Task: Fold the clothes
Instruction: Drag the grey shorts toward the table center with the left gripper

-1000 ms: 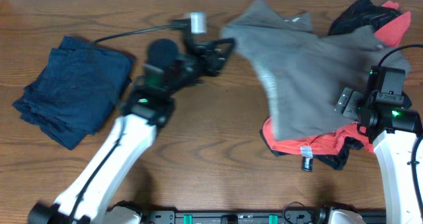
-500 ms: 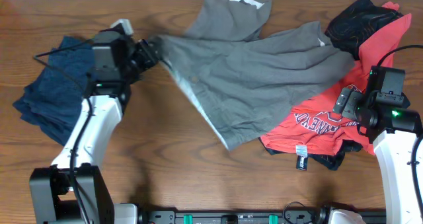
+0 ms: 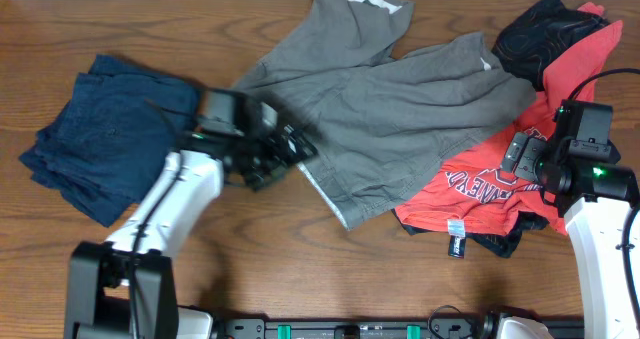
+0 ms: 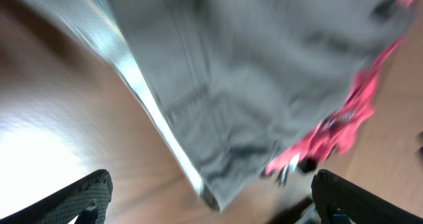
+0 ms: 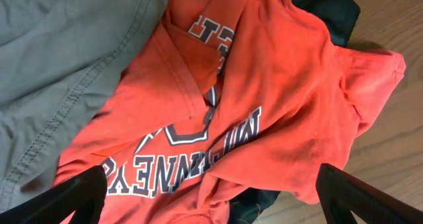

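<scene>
I expect the shorts' waistband (image 4: 188,128) to open wide and show more lining when I lift its corner, because a pale lining (image 4: 158,117) sticks out past the grey edge.
The grey shorts (image 3: 395,104) lie spread across the middle and back of the table, with a pale waistband lining along their lower left edge (image 4: 142,95). My left gripper (image 3: 292,151) hovers open at that left edge and holds nothing. In the blurred left wrist view its fingers (image 4: 79,197) stand wide apart, with the shorts (image 4: 251,65) ahead of them. My right gripper (image 3: 516,155) is open above the red shirt (image 3: 485,194). The right wrist view shows that red shirt (image 5: 264,98) with navy lettering, and the shorts' stitched hem (image 5: 59,59) at the left.
A navy garment (image 3: 105,139) lies folded at the left. A black patterned garment (image 3: 535,34) sits at the back right under the red shirt, and more dark cloth (image 3: 500,241) pokes out at the shirt's front edge. Bare wood (image 3: 330,269) runs along the front.
My left gripper has opened and let go of the shorts, then come down toward the table. The shorts now lie spread flat. The right arm has not moved.
</scene>
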